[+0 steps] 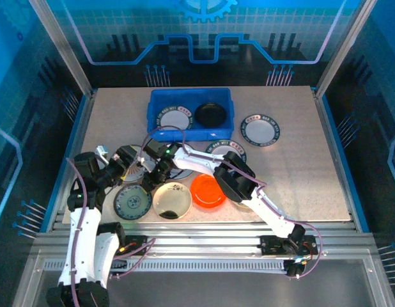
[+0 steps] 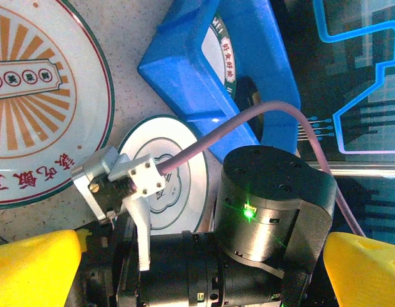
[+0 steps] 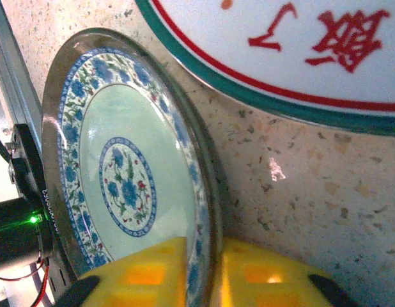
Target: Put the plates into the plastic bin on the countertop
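I expect the teal patterned plate to nest flat when I lower it onto the dark plate, because their round outlines are almost the same size.
The blue plastic bin at the back of the countertop holds a white dark-rimmed plate and a dark plate. In front lie a teal patterned plate, a cream plate and an orange plate. My right gripper is shut on the teal patterned plate's rim, one yellow finger on each side. In the top view the right gripper sits at that plate's far edge. My left gripper is wide open, with the right arm's black wrist between its fingers.
More plates lie at the right and before the bin. A big sunburst plate and a white teal-rimmed plate lie under the left gripper. Both arms crowd the front left. Aluminium rails run along the near edge.
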